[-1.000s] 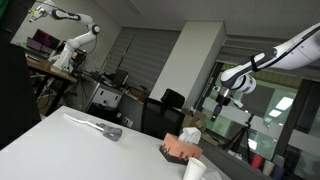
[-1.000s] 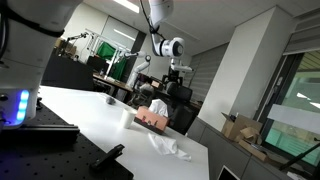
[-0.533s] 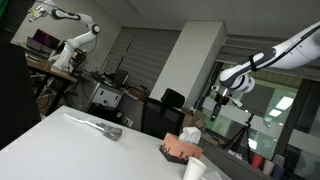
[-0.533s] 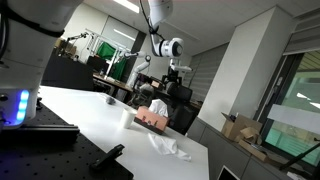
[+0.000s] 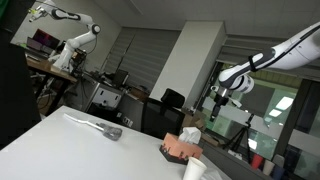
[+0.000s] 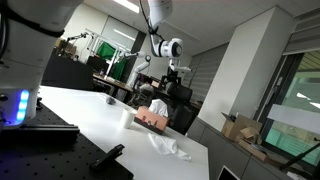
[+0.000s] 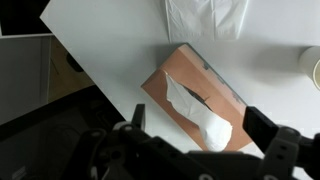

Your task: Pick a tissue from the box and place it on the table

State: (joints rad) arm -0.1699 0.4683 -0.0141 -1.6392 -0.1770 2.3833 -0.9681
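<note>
The brown box's slot lies at a slant to my gripper's spread fingers, so my gripper should turn to line up with the box before it goes down around the upright white tissue.
A brown tissue box lies on the white table, with a white tissue sticking up out of its slot. The box also shows in both exterior views. My gripper hangs high above the box with its jaws spread wide and nothing between them. It shows in both exterior views. A loose white tissue lies flat on the table beyond the box, and also shows in an exterior view.
A white paper cup stands beside the box, at the right edge of the wrist view. A grey utensil with a long white handle lies on the table. The table edge runs diagonally near the box.
</note>
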